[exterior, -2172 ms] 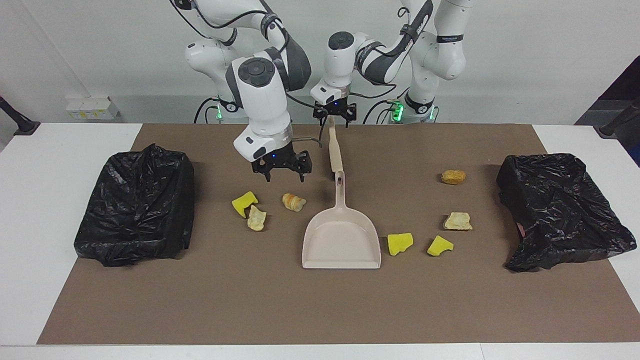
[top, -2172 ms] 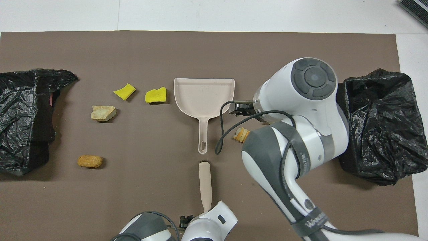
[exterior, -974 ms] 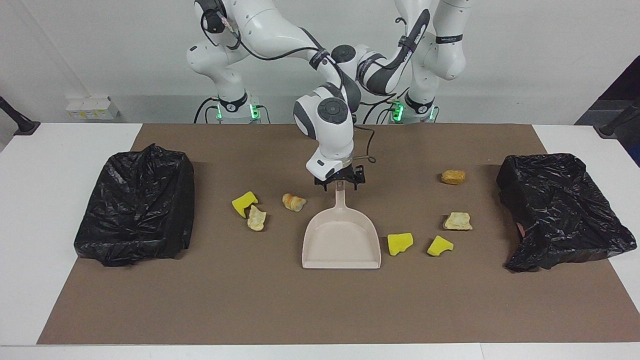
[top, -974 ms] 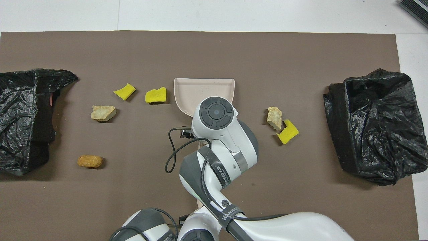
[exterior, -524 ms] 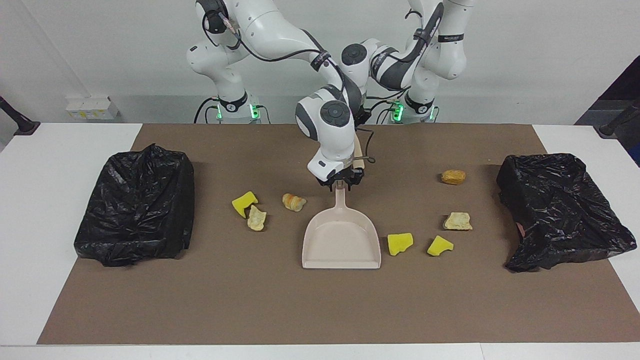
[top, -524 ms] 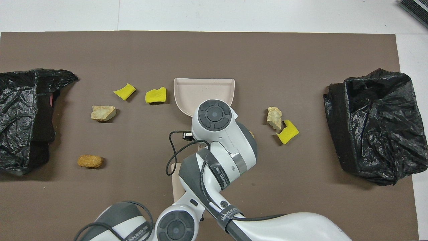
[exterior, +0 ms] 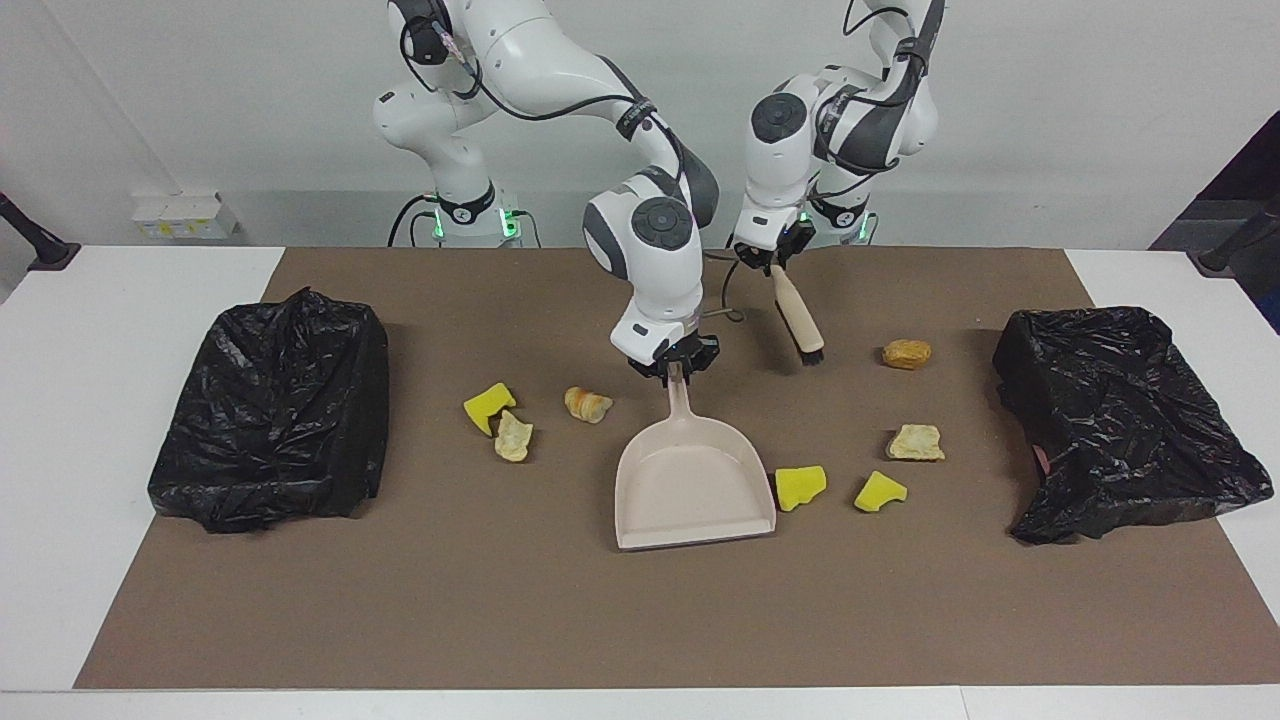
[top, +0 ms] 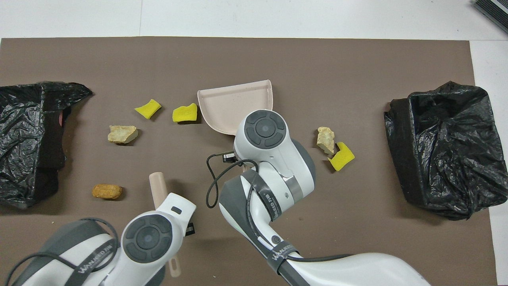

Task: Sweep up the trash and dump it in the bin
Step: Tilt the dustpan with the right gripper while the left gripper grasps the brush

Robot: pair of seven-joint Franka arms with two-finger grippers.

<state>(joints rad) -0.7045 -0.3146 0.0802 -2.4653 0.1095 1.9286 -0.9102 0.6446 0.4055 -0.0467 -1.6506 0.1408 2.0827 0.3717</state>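
Observation:
The brush [top: 158, 188] is on the same side of the orange lump as the dustpan, so next my left gripper takes the brush past the lumps [top: 90, 167] and sweeps toward the dustpan.
My right gripper [exterior: 676, 366] is shut on the handle of the beige dustpan [exterior: 695, 482], which lies mid-mat with its mouth away from the robots [top: 234, 105]. My left gripper [exterior: 768, 262] is shut on the brush [exterior: 798, 318] and holds it tilted, black bristles [exterior: 812, 355] low over the mat. Toward the left arm's end lie two yellow wedges [exterior: 800, 487] [exterior: 880, 491], a tan lump [exterior: 915, 442] and an orange lump [exterior: 906, 353]. Toward the right arm's end lie a yellow wedge [exterior: 489, 405] and two bread lumps [exterior: 513, 437] [exterior: 587, 404].
A black-bagged bin [exterior: 270, 410] stands at the right arm's end of the brown mat [exterior: 500, 600], and another [exterior: 1120, 420] at the left arm's end. In the overhead view the right arm covers the dustpan's handle and one bread lump.
The left arm has swung the brush out toward the left arm's end. The dustpan has turned slightly and shifted, its mouth still facing away from the robots.

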